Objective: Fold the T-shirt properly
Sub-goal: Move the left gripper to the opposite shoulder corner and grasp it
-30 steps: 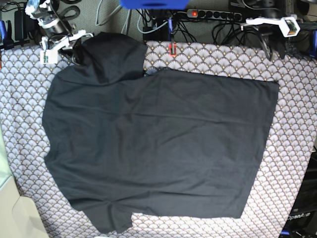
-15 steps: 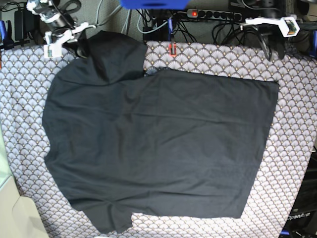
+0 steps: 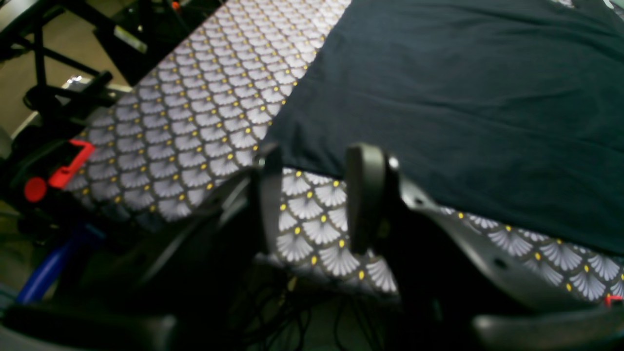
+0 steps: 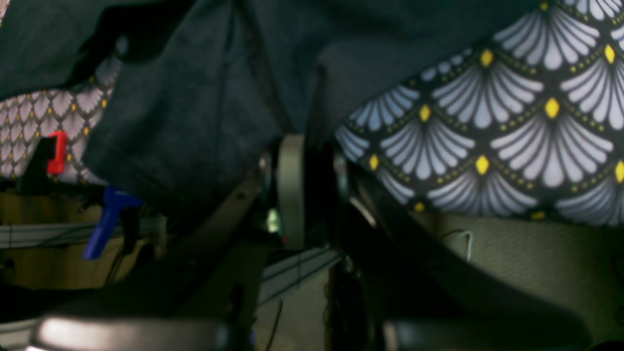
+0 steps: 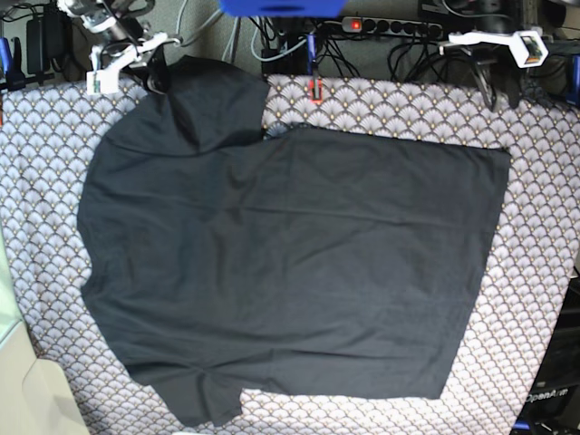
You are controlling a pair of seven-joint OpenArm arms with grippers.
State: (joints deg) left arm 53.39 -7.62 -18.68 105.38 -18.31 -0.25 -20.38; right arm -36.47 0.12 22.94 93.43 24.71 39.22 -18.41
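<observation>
The black T-shirt (image 5: pixel 299 254) will bunch up at the T-shirt's hem corner (image 5: pixel 498 158), where my left gripper will pinch it next, and its front half will stay flat when the robot lifts.
The black T-shirt (image 5: pixel 290 263) lies spread flat on the patterned table cloth (image 5: pixel 544 272). One sleeve (image 5: pixel 213 100) points to the back edge and the other (image 5: pixel 204 399) to the front. My right gripper (image 5: pixel 145 68) hangs at the back left corner, right beside the back sleeve's edge. In the right wrist view its fingers (image 4: pixel 291 190) stand a narrow gap apart, with the shirt's cloth (image 4: pixel 195 112) between them. My left gripper (image 5: pixel 480 45) hovers open behind the back right edge. Its fingers (image 3: pixel 365 195) frame bare cloth near the shirt's hem corner (image 3: pixel 292 141).
A power strip (image 5: pixel 390 25) with a lit red switch and many cables lie behind the table. A red clamp (image 5: pixel 315 89) grips the back edge, and a blue part (image 5: pixel 281 7) sits above it. A cream surface (image 5: pixel 27 390) borders the front left corner.
My right gripper moved back and to the right, toward the back sleeve, and its jaws parted slightly. The shirt and my left arm stayed still.
</observation>
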